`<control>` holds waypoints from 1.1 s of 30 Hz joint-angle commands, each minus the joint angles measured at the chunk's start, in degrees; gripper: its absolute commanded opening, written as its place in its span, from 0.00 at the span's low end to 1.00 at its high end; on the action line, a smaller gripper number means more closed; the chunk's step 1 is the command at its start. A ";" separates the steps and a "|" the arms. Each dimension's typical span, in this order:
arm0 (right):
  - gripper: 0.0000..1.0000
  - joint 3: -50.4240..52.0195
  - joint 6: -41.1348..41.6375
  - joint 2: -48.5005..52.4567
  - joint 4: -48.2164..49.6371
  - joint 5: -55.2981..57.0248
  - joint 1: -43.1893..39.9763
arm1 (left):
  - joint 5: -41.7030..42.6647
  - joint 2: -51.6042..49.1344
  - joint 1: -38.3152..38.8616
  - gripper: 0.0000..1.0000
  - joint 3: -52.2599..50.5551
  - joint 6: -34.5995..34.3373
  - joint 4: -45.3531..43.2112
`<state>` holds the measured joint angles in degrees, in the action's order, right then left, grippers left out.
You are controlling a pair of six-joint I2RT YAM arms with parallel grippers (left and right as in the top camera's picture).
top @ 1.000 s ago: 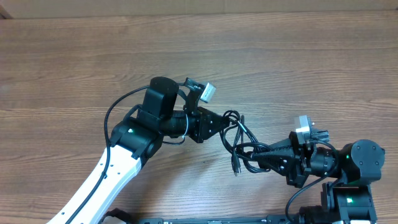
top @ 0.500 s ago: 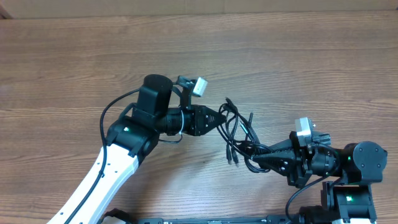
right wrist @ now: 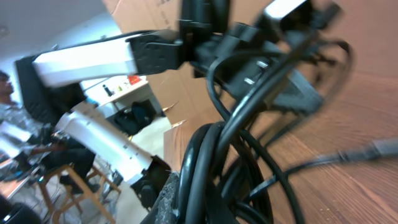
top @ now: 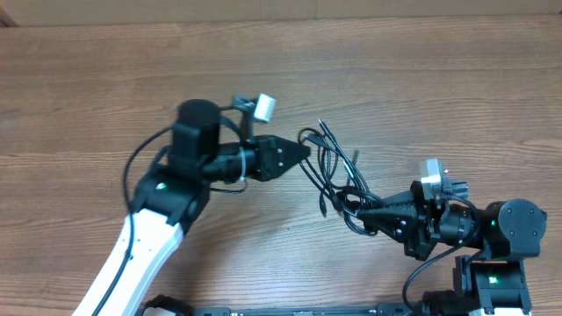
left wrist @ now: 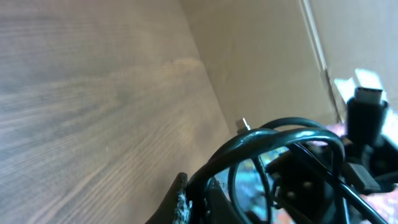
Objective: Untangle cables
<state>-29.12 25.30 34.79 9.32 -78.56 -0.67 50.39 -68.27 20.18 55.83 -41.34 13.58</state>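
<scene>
The robot's right gripper is pinching several pieces of the tangle (top: 355, 204) at once, so it needs to open and grab a single piece of cable (top: 318, 140) near the left gripper.
The cables (top: 334, 180) are a tangle of thin black cords stretched in the air between my two grippers over the table's middle. My left gripper (top: 305, 150) is shut on a loop at the tangle's upper left. That loop shows in the left wrist view (left wrist: 273, 143), held at the fingertips. My right gripper (top: 364, 213) is shut on several strands at the tangle's lower right. These strands fill the right wrist view (right wrist: 217, 155). A plug tip (top: 324, 211) hangs down from the bundle, and another strand end (top: 321, 125) sticks up.
The wooden table (top: 395, 88) lies under both arms. The left arm (top: 167, 193) reaches in from the lower left, and the right arm's base (top: 500, 237) sits at the lower right edge.
My left gripper has pulled left and up with its loop. The tangle has stretched out and opened wider between the grippers. The right gripper has barely moved.
</scene>
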 commanded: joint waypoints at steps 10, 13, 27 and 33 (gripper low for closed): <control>0.31 -1.11 1.51 -1.22 -8.41 8.02 0.28 | -6.45 14.82 -6.14 0.04 0.09 6.67 -0.09; 0.66 -1.11 1.53 -1.22 -8.66 7.93 0.28 | -4.83 14.82 -6.14 0.04 0.09 6.67 -0.09; 0.84 -1.14 3.45 -1.22 -0.37 -4.04 0.28 | -15.69 10.56 8.79 0.04 0.09 7.91 2.49; 0.85 -1.11 3.43 -1.22 -0.39 -4.35 0.28 | -16.28 3.32 17.88 0.04 0.09 7.89 -6.54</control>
<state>-29.26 28.51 34.02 8.69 -82.21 -0.60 35.07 -61.63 34.00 55.70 -34.09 11.75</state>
